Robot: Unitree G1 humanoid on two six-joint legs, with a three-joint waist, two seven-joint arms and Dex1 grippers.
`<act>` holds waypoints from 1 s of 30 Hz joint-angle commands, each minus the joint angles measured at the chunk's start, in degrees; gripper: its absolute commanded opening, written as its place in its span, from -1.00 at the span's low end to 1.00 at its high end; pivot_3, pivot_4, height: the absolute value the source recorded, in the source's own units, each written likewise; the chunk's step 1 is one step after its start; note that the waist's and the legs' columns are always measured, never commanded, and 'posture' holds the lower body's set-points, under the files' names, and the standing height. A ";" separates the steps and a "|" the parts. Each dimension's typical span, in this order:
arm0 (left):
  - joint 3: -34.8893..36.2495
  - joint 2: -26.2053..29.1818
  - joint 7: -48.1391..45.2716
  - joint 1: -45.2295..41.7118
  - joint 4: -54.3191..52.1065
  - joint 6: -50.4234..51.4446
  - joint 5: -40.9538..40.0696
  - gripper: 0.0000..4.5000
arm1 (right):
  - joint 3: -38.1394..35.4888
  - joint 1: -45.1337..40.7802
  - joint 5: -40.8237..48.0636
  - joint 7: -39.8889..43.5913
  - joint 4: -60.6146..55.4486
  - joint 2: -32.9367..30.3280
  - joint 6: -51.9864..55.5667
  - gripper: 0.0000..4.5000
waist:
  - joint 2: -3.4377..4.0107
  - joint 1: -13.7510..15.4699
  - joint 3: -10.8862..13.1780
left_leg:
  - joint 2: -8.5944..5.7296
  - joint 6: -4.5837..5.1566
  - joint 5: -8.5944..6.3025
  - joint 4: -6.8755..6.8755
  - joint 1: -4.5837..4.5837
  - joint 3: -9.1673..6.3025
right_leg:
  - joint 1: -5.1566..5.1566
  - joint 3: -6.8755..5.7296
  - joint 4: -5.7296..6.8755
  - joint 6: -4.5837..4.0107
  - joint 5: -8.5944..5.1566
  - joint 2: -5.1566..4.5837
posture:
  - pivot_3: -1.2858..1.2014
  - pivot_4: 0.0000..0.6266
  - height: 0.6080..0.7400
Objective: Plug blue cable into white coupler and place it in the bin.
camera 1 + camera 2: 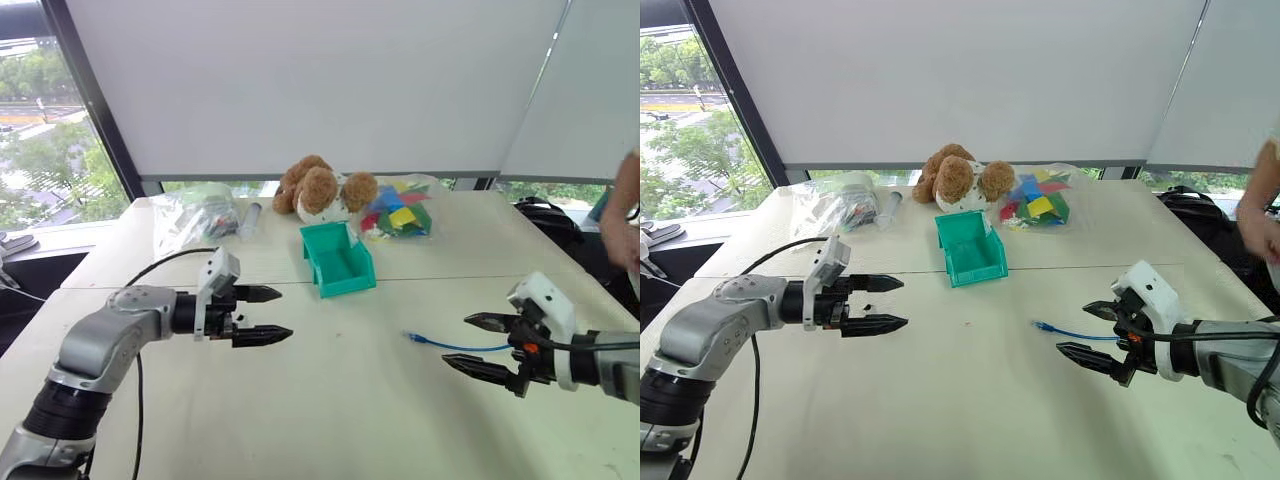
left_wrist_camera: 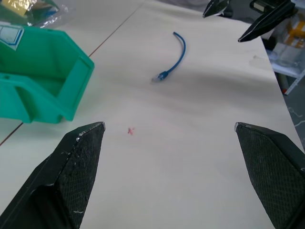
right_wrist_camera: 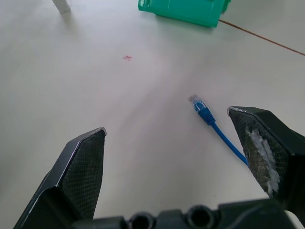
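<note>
I expect the short blue cable to hold its loose end (image 2: pixel 176 34) up in an arc when I lift the plug, because the cable keeps a smooth curve (image 2: pixel 183 51) while it lies loose.
The blue cable (image 1: pixel 455 346) lies loose on the table right of centre, its clear plug (image 3: pixel 195 102) pointing toward the middle. My right gripper (image 1: pixel 456 340) hovers open just over the cable's near end, with nothing between its fingers. The cable runs beside one of its fingers (image 3: pixel 259 143) in the right wrist view. Further back at the table's centre stands the teal bin (image 1: pixel 338 270), with nothing visible inside. To the left, my left gripper (image 1: pixel 286 313) is open and empty, pointing across at the cable (image 2: pixel 174 57). The white coupler seems to show at the top left edge of the right wrist view.
Behind the bin sit a brown stuffed toy (image 1: pixel 318 188), a clear bag of coloured blocks (image 1: pixel 400 215), another clear bag (image 1: pixel 195 218) and a greyish tube (image 1: pixel 250 218). A person's arm (image 1: pixel 625 210) is at the right edge. A black bag (image 1: pixel 545 215) sits beyond the table.
</note>
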 commanded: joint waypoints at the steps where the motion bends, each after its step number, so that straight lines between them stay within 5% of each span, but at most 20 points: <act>1: 2.24 0.50 0.78 -0.14 -2.15 0.84 -1.29 1.00 | -0.56 -0.50 -0.59 0.71 0.19 -1.31 -1.39 0.98 | 0.00 0.03 0.00 | 0.00 0.00 0.00 0.00 0.00 0.00 | 0.00 0.00 0.00 0.00 0.00 0.00 | 0.03 -0.52 1.00; 18: 1.89 -2.57 2.49 -1.73 -1.54 1.84 -2.72 1.00 | 2.38 -1.14 -5.73 4.98 6.59 -3.57 -7.38 0.98 | 0.00 -0.02 0.00 | -0.02 0.00 0.00 0.01 0.00 0.02 | 0.01 0.00 0.00 0.00 0.00 0.00 | 0.03 -0.52 1.00; 30: 0.80 -4.47 2.12 -3.85 -0.02 1.27 -1.57 1.00 | 23.92 -15.46 -22.98 17.67 37.95 -1.31 -31.09 0.98 | -0.01 -0.36 0.00 | -0.09 0.00 0.00 0.04 0.04 0.09 | 0.01 0.02 0.02 0.01 0.00 0.03 | 0.03 -0.52 1.00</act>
